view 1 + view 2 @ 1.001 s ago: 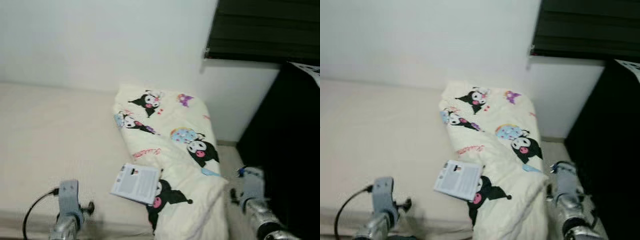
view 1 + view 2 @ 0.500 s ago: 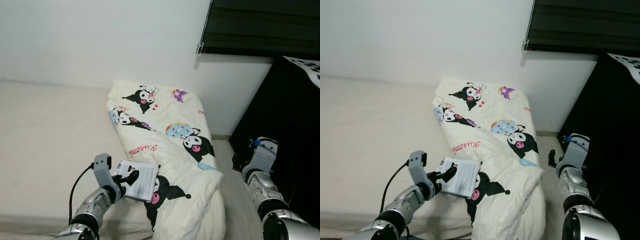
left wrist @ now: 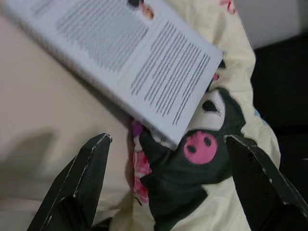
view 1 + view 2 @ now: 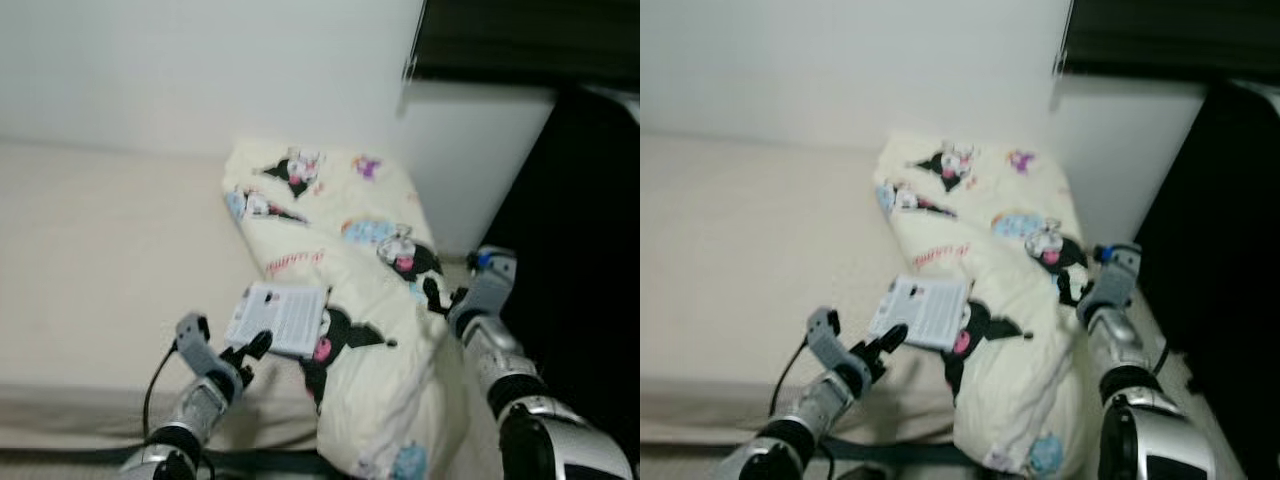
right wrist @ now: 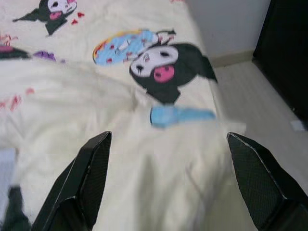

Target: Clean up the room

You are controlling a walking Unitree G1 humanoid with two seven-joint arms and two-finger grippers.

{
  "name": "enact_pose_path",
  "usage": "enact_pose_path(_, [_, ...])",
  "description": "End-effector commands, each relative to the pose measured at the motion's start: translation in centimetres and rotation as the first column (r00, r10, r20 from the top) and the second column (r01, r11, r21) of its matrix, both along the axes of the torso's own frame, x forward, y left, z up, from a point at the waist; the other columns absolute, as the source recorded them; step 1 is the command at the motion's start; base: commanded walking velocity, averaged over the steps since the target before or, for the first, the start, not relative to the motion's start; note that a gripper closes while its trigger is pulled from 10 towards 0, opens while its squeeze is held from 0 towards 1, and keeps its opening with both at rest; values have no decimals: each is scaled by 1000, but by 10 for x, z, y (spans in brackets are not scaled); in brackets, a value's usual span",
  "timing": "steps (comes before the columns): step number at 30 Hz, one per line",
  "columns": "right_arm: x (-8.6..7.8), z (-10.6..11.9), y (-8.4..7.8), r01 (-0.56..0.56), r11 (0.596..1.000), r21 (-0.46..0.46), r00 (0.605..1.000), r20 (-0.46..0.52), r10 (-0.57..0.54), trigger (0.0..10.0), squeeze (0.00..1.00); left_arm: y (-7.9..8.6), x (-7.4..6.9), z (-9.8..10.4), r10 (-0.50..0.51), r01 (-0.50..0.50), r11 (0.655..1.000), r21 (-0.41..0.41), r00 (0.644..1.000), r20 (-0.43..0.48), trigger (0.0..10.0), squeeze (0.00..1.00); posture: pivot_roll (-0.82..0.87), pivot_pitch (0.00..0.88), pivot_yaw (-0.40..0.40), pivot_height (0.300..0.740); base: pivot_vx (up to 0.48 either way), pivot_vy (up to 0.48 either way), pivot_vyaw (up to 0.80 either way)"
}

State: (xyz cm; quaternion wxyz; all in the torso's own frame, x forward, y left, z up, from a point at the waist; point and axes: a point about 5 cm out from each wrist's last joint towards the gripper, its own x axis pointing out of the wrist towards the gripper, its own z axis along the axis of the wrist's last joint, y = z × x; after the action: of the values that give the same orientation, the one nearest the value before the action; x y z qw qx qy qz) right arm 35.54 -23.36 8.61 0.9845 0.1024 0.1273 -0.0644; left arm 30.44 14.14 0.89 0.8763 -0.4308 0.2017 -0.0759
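The book's bound spine (image 3: 79, 72) is toward the robot's left gripper, so I expect the white book's (image 4: 275, 316) free front cover to bow outward a little when the robot lifts and carries it by that spine.
A white book (image 4: 278, 317) with printed text lies on the bed, its far edge resting on a cream quilt (image 4: 345, 235) printed with black cartoon characters. My left gripper (image 4: 252, 348) is low at the book's near corner, open, with the book's corner (image 3: 130, 57) just ahead of its fingers (image 3: 79, 187). My right gripper (image 4: 433, 296) hovers at the quilt's right edge, also open, looking onto the quilt (image 5: 159, 72) between its spread fingers (image 5: 260, 187). Neither holds anything.
The beige mattress (image 4: 100, 250) stretches to the left against a white wall. A tall black piece of furniture (image 4: 585, 260) stands close on the right, with a narrow strip of pale floor (image 5: 260, 110) between it and the bed.
The view has shifted and blurred. My right gripper has come in from beside the black furniture to the quilt's right edge. My left gripper has moved to the book's near corner.
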Motion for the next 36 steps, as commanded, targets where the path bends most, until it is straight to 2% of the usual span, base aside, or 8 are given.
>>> enact_pose_path(1, [2,3,2,-12,1000,-1,1000,21,12,10000,0,-7,5,6,-6,7,999,-49,1000,29,10000,0,-78,0,-76,575,0,0,0])
enact_pose_path(7, [2,3,3,-26,1000,3,999,27,26,10000,0,-9,11,14,13,-7,994,-109,998,55,10000,0,-79,0,-70,555,0,0,0])
enact_pose_path(8, [2,4,4,-31,1000,6,999,31,30,10000,0,-10,12,16,19,-11,991,-135,998,55,10000,1000,-81,0,-66,550,0,0,0])
enact_pose_path(29, [-2,14,12,-86,996,15,984,155,83,10000,0,-2,8,8,175,-180,974,-137,983,-51,10000,1000,-106,152,-46,481,0,0,0])
enact_pose_path(31, [-3,15,14,-96,995,24,982,165,91,10000,0,0,10,9,194,-200,968,-150,979,-53,10000,831,-115,167,-42,481,0,0,0])
enact_pose_path(32, [-3,15,16,-103,994,31,981,169,97,10000,0,1,11,11,209,-214,963,-164,977,-52,10000,365,-115,167,-42,481,0,0,0])
enact_pose_path(34, [-6,11,22,-127,991,49,981,156,118,10000,0,2,18,19,231,-231,951,-203,973,-24,10000,0,-120,178,-41,481,0,0,0])
enact_pose_path(36, [-10,3,26,-144,987,66,983,126,135,10000,0,0,22,24,230,-226,950,-215,973,-8,10000,0,-118,176,-39,481,0,0,0])
